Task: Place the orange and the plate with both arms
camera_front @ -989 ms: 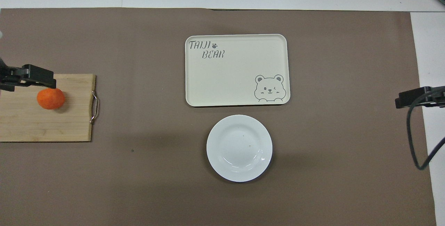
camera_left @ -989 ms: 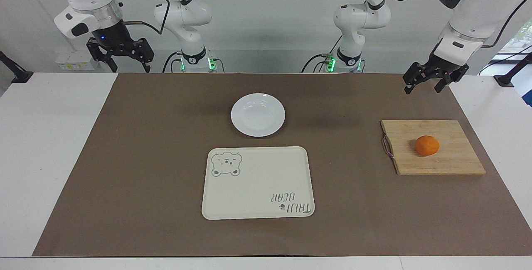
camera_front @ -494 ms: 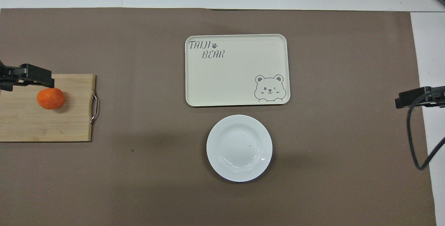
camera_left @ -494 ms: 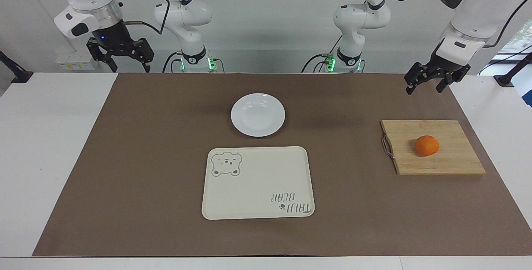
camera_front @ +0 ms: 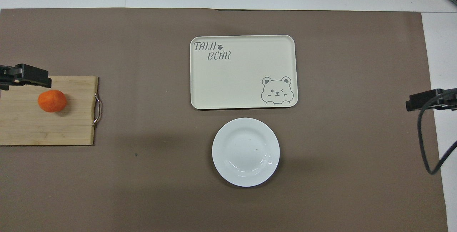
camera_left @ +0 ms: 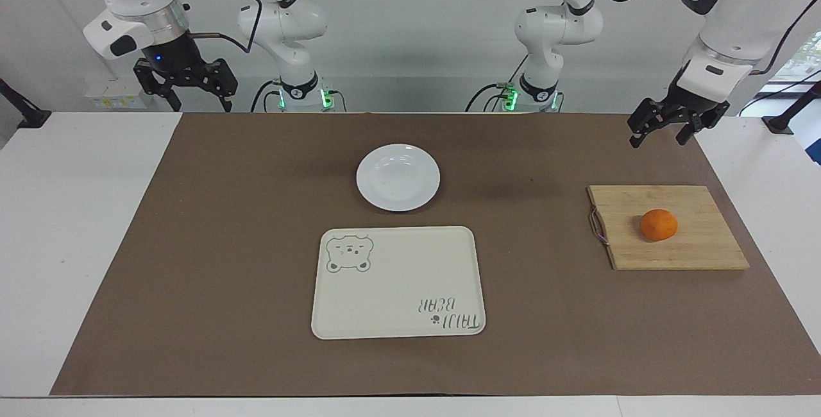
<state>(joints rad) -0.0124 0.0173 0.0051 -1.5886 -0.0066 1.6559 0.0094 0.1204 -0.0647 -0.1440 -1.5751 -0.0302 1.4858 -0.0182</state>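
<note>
I keep lowering my open left gripper toward the orange, which sits free on the cutting board, until its sides are between both fingers.
The orange lies on a wooden cutting board at the left arm's end of the table; it also shows in the overhead view. The white plate sits on the brown mat mid-table, nearer to the robots than the tray; it shows in the overhead view too. My left gripper hangs open and empty in the air above the board's area, well clear of the orange; its tip shows in the overhead view. My right gripper hangs open and empty, raised at the right arm's end, and waits.
A cream rectangular tray with a bear drawing and lettering lies beside the plate, farther from the robots. The cutting board has a metal handle on its side toward the table's middle. A brown mat covers most of the white table.
My left gripper has drifted slightly outward toward its end of the table; in the overhead view it no longer overlaps the orange. The right gripper, orange and plate have not moved.
</note>
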